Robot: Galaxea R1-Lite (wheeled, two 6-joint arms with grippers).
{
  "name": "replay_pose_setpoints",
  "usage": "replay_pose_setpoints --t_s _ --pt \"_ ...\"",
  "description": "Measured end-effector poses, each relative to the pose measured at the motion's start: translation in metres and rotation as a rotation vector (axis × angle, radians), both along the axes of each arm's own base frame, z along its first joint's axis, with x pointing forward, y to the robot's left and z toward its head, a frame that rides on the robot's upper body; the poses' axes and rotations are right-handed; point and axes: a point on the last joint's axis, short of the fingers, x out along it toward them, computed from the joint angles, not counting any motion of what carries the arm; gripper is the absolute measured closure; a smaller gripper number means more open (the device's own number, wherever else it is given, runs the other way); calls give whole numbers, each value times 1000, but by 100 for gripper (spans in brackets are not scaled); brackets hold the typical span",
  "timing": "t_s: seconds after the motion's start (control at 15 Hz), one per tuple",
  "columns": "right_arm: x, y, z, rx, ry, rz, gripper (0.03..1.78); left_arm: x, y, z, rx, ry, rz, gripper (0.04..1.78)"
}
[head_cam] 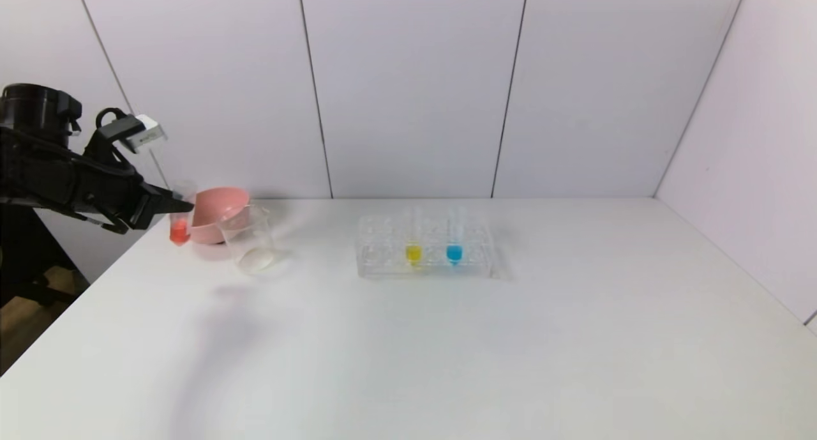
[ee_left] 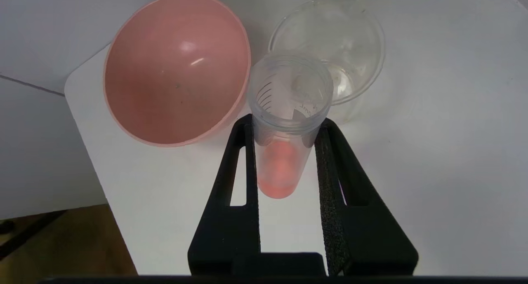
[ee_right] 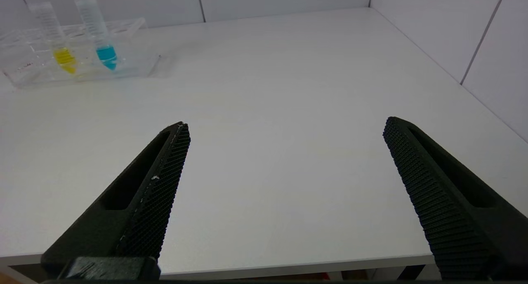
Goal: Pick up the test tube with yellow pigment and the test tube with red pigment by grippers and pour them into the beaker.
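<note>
The test tube with red pigment (head_cam: 180, 230) hangs upright beside the pink bowl, to the left of the beaker, so next my left gripper swings right and tips it over the beaker's rim (head_cam: 244, 217).
My left gripper (head_cam: 182, 205) (ee_left: 284, 123) is shut on the test tube with red pigment (head_cam: 180, 226) (ee_left: 280, 152). The tube hangs upright above the table's far left, its open mouth up, just left of the pink bowl. The clear beaker (head_cam: 252, 241) (ee_left: 342, 53) stands beside the bowl, a little to the tube's right. The test tube with yellow pigment (head_cam: 413, 248) (ee_right: 60, 45) stands in the clear rack at mid table. My right gripper (ee_right: 286, 129) is open over the table's near edge, with nothing between its fingers; the head view does not show it.
A pink bowl (head_cam: 220, 213) (ee_left: 177, 69) sits behind the beaker near the back wall. A clear rack (head_cam: 424, 247) (ee_right: 78, 49) also holds a tube with blue liquid (head_cam: 454, 248) (ee_right: 101, 38). The table's left edge lies close to the left arm.
</note>
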Motion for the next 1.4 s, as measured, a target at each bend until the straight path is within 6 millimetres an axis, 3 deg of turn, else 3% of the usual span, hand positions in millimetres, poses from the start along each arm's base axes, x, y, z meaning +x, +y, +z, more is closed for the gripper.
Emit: replay_pose_setpoints --t_s 0.53,0.87,1.4 --pt "0 0 0 0 0 0 10 -7 -20 47 134 176 -50 139" --pt "0 0 0 0 0 0 10 2 -34 36 285 290 -40 139" --pt "0 0 0 0 0 0 10 27 -62 23 451 276 -21 139"
